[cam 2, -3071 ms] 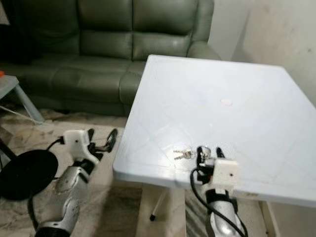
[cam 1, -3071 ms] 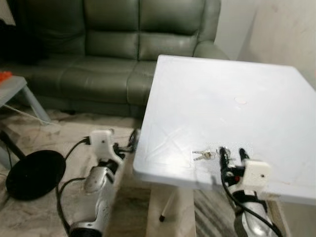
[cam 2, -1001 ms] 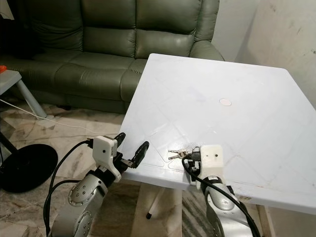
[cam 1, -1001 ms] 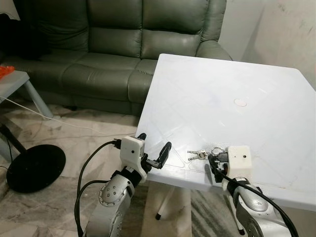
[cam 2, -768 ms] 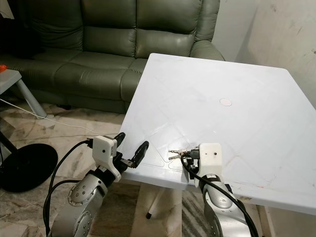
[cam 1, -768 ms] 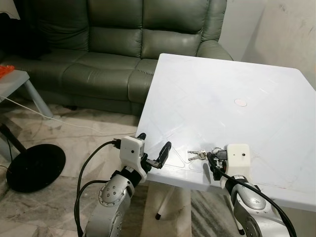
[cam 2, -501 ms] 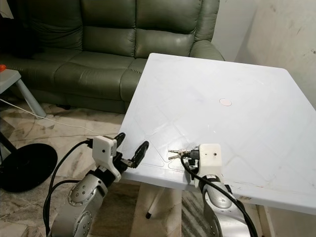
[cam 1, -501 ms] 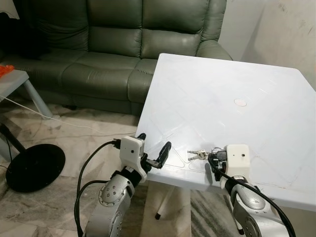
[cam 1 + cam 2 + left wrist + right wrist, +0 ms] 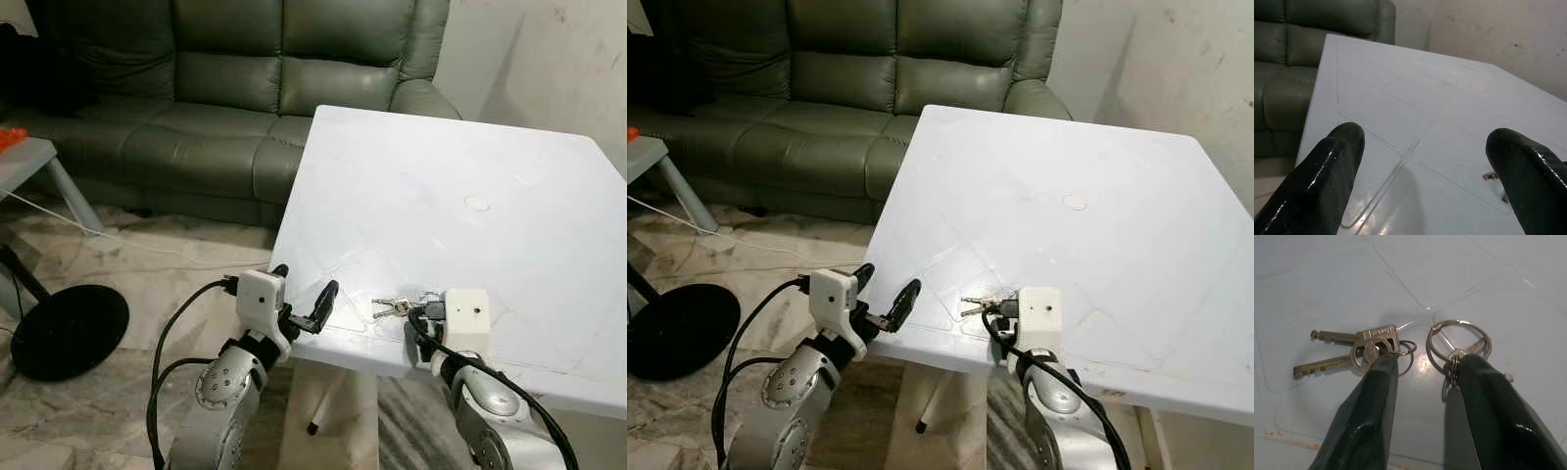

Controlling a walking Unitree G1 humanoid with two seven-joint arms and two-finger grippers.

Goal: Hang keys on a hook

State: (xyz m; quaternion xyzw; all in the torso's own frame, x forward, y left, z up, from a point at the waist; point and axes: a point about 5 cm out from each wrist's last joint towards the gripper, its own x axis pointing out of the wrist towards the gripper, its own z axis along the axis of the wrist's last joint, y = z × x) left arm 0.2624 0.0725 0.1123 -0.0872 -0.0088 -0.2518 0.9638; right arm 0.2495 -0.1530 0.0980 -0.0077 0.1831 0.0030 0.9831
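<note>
I expect the small ring's keys (image 9: 1369, 346) to stay behind when I pick up the large split ring, because a gap (image 9: 1422, 343) separates the small ring from the large split ring.
A small bunch of keys (image 9: 391, 306) lies near the front edge of the white table (image 9: 441, 176): two metal keys (image 9: 1352, 351) on a small ring, separate from a larger split ring (image 9: 1459, 339) beside them. My right gripper (image 9: 1425, 363) is low over the tabletop and open. One finger tip rests by the small ring and the other by the large ring, as the right wrist view shows. My left gripper (image 9: 306, 292) is open at the table's front left edge, empty, and the keys (image 9: 1494, 179) lie off to its right.
A green leather sofa (image 9: 245, 78) stands behind the table. On the floor at left are a black round base (image 9: 69, 333) and a cable. A low grey side table (image 9: 20, 162) is at the far left. A pale wall (image 9: 549, 69) closes the right side.
Over three seconds my left arm rose from beside the table to its front edge. My right gripper came down onto the keys. In the last second it only crept slightly closer.
</note>
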